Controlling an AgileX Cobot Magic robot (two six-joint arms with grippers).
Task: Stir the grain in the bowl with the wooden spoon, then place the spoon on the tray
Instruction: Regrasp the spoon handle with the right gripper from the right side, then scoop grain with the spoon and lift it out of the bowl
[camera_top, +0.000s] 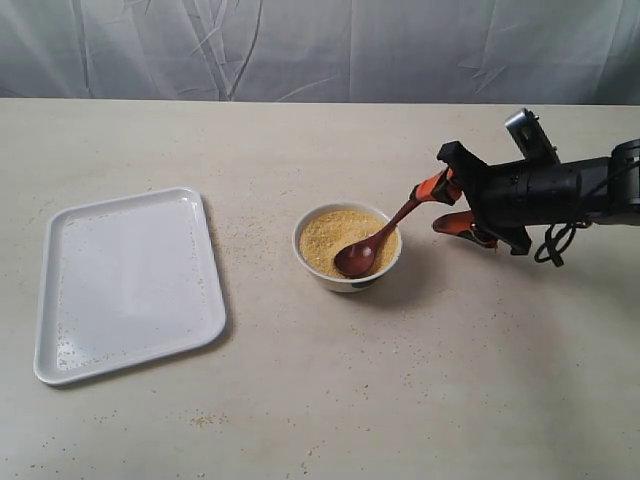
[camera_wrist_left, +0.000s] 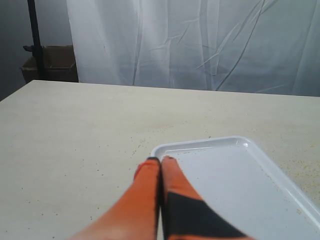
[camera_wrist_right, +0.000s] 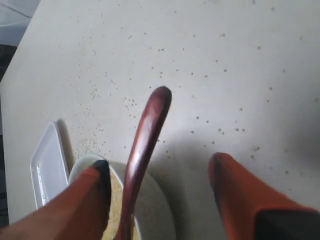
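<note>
The spoon's handle leans across the white bowl's rim (camera_top: 390, 227), and the spoon's head is in the grain. The white bowl will tilt for a moment when I lift the spoon's handle.
The white bowl (camera_top: 347, 283) stands mid-table, filled with yellow-orange grain (camera_top: 322, 240). The dark wooden spoon (camera_top: 375, 240) lies with its head in the grain, and its handle leans over the rim toward the right. My right gripper (camera_top: 440, 205) is open, one finger on each side of the handle's end. In the right wrist view the spoon (camera_wrist_right: 147, 135) passes between the spread fingers of the right gripper (camera_wrist_right: 160, 165) without touching them, above the bowl (camera_wrist_right: 155, 210) and grain (camera_wrist_right: 116, 200). The white tray (camera_top: 130, 280) lies at the left. My left gripper (camera_wrist_left: 161, 160) is shut and empty, short of the tray (camera_wrist_left: 235, 185); the exterior view does not show it.
Loose grains are scattered on the table between tray and bowl and inside the tray. A white curtain hangs behind the table's far edge. A dark stand and a cardboard box (camera_wrist_left: 50, 62) sit beyond the table in the left wrist view.
</note>
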